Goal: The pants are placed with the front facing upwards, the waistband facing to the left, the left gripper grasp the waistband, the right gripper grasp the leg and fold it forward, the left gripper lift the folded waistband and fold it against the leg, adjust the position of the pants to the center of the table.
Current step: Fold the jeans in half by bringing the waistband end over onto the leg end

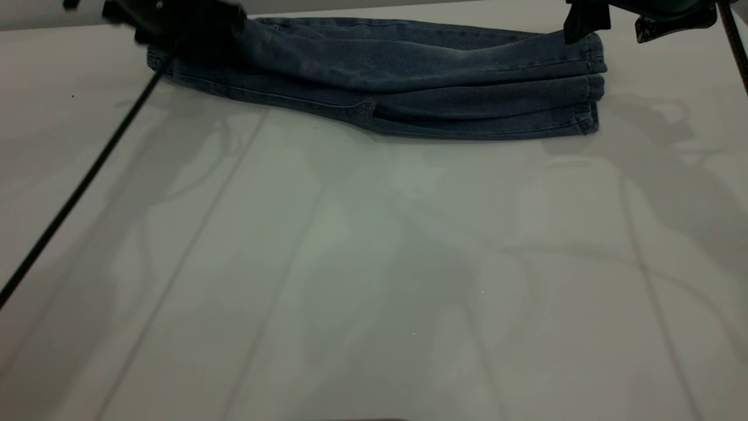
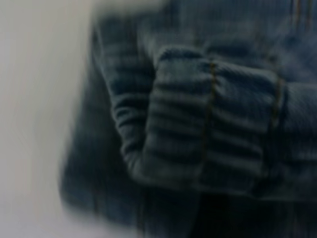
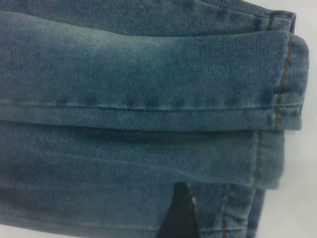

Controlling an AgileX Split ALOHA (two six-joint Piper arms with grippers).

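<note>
My left gripper and my right gripper should unfold the pants' upper leg (image 1: 456,64), which lies doubled over itself, by opening its flap (image 1: 501,76) toward the pants' far edge before the waistband fold.
The pants (image 1: 409,70) lie folded lengthwise at the far side of the table (image 1: 374,263), one leg stacked on the other, hems to the right. My left gripper (image 1: 175,23) is blurred over the waistband end at the far left. In the left wrist view the ruched waistband (image 2: 208,124) fills the picture, bunched and curled over; the gripper itself does not show there. My right gripper (image 1: 613,29) hangs just above the hems at the far right, open. One of its fingers (image 3: 181,213) shows over the stacked hems (image 3: 277,99), holding no cloth.
A thin black cable (image 1: 82,187) runs diagonally from the left gripper down over the table's left side. A second cable (image 1: 735,41) hangs at the far right edge. The pants sit close to the table's far edge.
</note>
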